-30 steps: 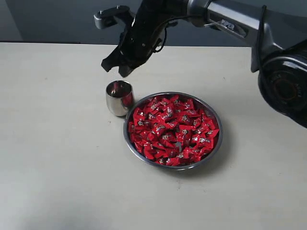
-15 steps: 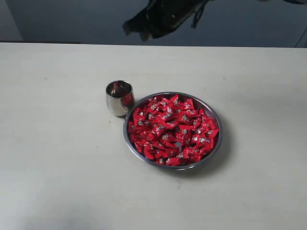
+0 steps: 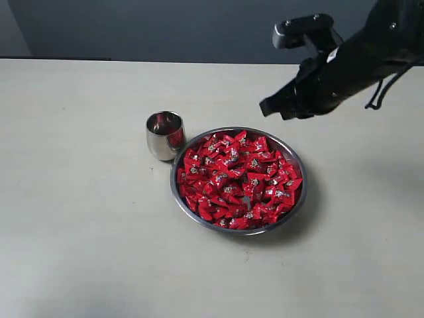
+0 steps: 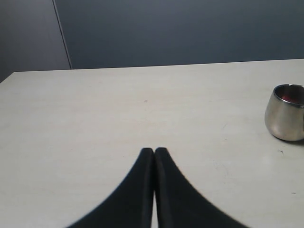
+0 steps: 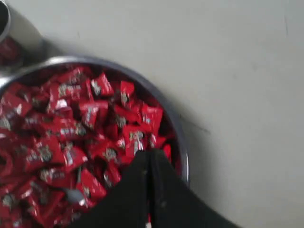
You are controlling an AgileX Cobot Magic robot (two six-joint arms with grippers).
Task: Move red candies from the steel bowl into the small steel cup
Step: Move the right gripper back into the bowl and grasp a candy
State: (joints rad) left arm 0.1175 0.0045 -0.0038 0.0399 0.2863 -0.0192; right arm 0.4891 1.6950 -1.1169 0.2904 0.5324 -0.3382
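Observation:
My right gripper should keep lowering over the steel bowl (image 3: 246,192), as the way down to the red candies (image 3: 255,180) is clear, until its shut fingers open above them.
The steel bowl (image 3: 240,232) sits mid-table, heaped with red candies (image 3: 235,179). The small steel cup (image 3: 165,134) stands touching the bowl's far-left rim. My right gripper (image 3: 267,106) hangs shut above the bowl's far-right side. In the right wrist view its shut tips (image 5: 148,154) hover over candies (image 5: 71,128) just inside the rim (image 5: 182,147), holding nothing I can see. The left gripper (image 4: 154,151) is shut and empty, well above bare table, with the cup (image 4: 286,114) off to one side; something red shows inside the cup. The exterior view does not show the left arm.
The pale table (image 3: 79,232) stretches around the bowl and cup. A dark wall (image 3: 132,26) stands behind the table's far edge. The right arm's links (image 3: 371,53) reach in from the upper right.
The right arm was above the cup a second ago. It swung right, and now hangs over the bowl's far-right side. Cup and bowl stayed put.

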